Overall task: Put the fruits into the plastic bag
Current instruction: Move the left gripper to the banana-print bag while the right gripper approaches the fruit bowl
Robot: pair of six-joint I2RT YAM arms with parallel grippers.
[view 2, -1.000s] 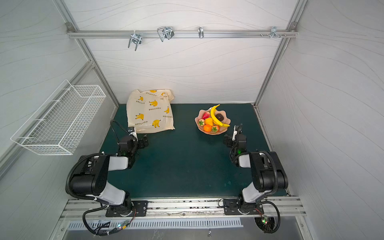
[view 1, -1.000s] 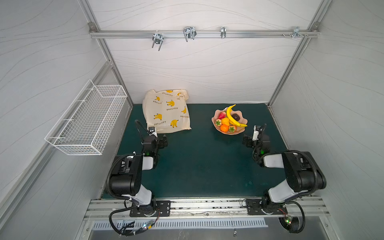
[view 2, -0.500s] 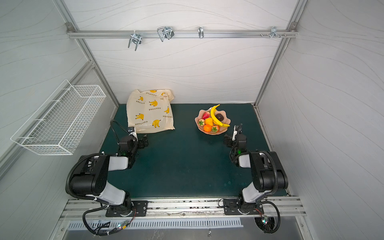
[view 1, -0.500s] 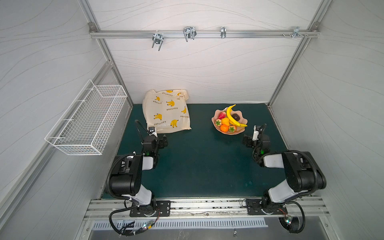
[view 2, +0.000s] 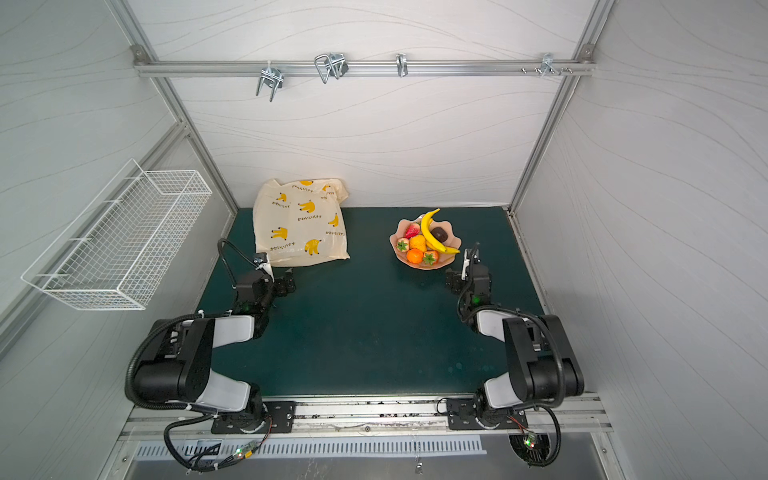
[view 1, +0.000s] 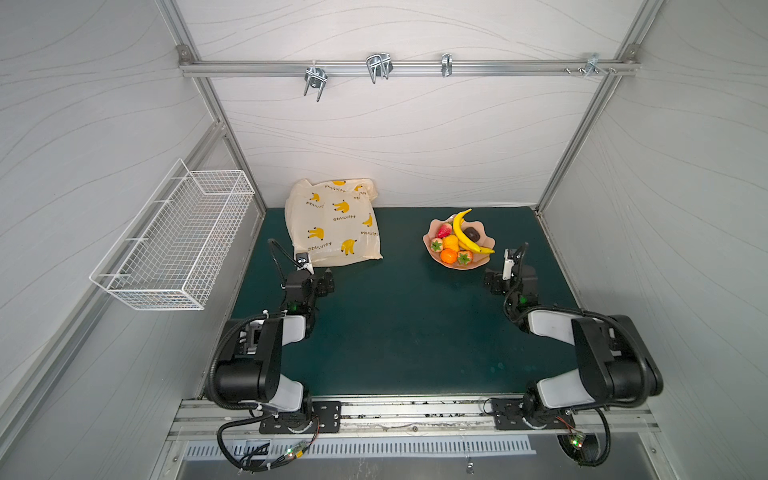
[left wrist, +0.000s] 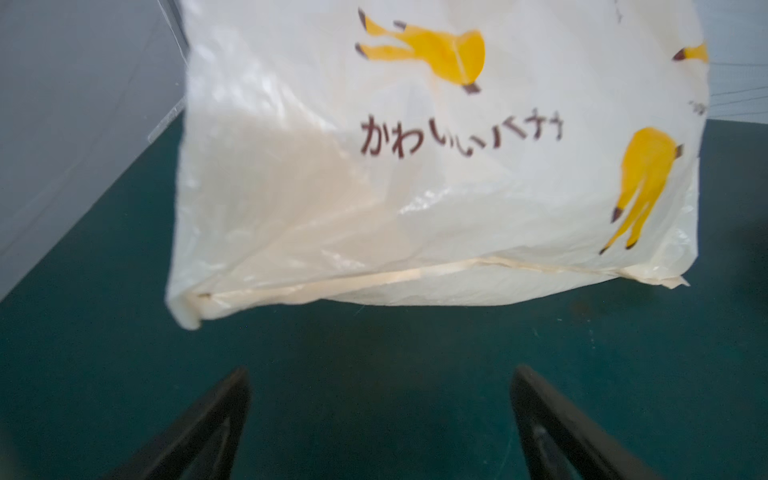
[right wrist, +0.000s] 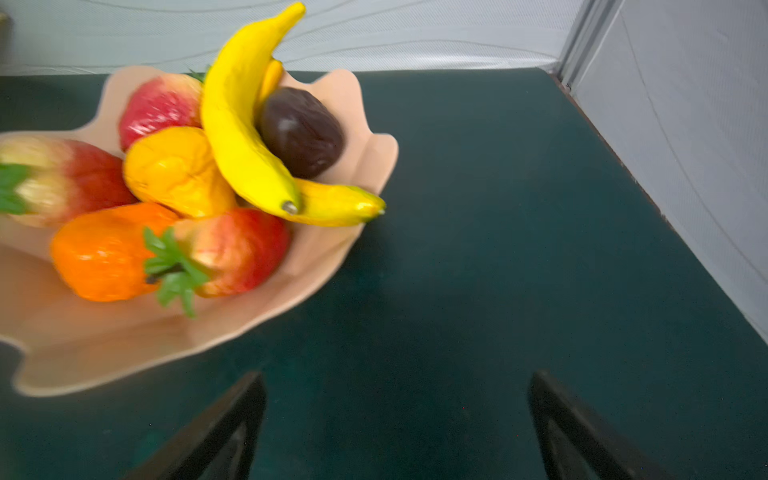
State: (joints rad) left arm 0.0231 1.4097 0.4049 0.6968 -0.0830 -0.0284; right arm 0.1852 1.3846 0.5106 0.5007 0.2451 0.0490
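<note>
Next, my left gripper pinches the bag (view 1: 333, 253) near its front edge and pulls it closer first, because the plastic bag's far end (view 1: 332, 183) is lying against the back wall.
The plastic bag (view 1: 332, 224) (view 2: 300, 224) leans up against the back wall at the back left of the green mat, cream with yellow banana prints. Its sealed bottom edge (left wrist: 415, 274) faces my left gripper (left wrist: 380, 374) (view 1: 322, 279), which hovers open and empty just short of it. The fruits are piled in a wavy pink dish (view 1: 485, 240) (right wrist: 104, 345): two bananas (view 1: 461, 232) (right wrist: 237, 124), orange balls (view 1: 449, 256) (right wrist: 99, 253), strawberries (view 1: 444, 230) (right wrist: 237, 249) and a dark brown piece (view 1: 471, 235) (right wrist: 301, 131). My right gripper (right wrist: 399, 378) (view 1: 498, 277) stands open and empty beside the dish's near right edge.
A white wire basket (view 1: 174, 245) hangs on the left wall. A metal rail with hooks (view 1: 376, 68) runs across the back wall. White walls close in the mat on three sides. Both arm bases sit at the front rail.
</note>
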